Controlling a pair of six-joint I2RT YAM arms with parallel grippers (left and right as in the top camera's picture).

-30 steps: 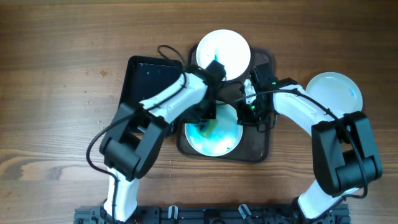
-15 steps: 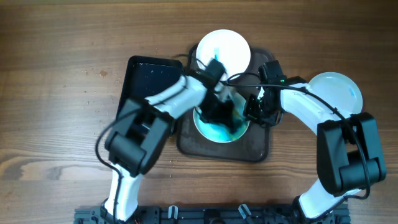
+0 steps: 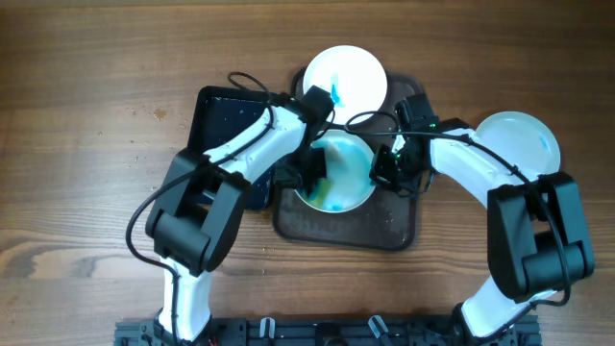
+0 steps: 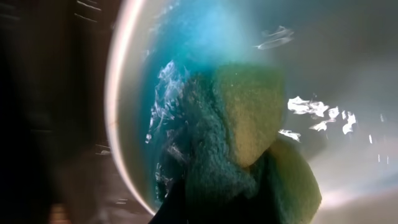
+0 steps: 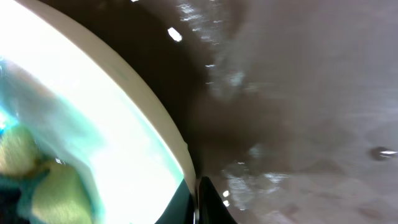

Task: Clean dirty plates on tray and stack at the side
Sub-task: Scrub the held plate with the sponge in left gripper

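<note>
Blue-green stain (image 4: pixel 198 34) lies in a wet pool in the plate, so the robot's left gripper should leave the sponge in the black tray (image 3: pixel 223 117) first, and then the right gripper will tip the plate there.
A white plate (image 3: pixel 348 181) smeared with blue-green stain lies on the brown tray (image 3: pixel 384 226). My left gripper (image 3: pixel 309 176) is shut on a green and yellow sponge (image 4: pixel 245 118) and presses it onto the plate's left part (image 4: pixel 186 56). My right gripper (image 3: pixel 382 171) is shut on the plate's right rim; the rim (image 5: pixel 155 118) runs between its fingers (image 5: pixel 198 199). A second white plate (image 3: pixel 351 82) with a blue smear lies at the tray's far end. A clean white plate (image 3: pixel 524 144) sits on the table to the right.
A black rectangular tray (image 3: pixel 221 120) stands left of the brown tray, partly under my left arm. Cables loop over the brown tray's far end. The wooden table (image 3: pixel 86 192) surrounds everything.
The stained plate has shifted toward the tray's far end. My left gripper swept the sponge to the plate's right side and then back to its left. The right gripper kept its hold on the rim.
</note>
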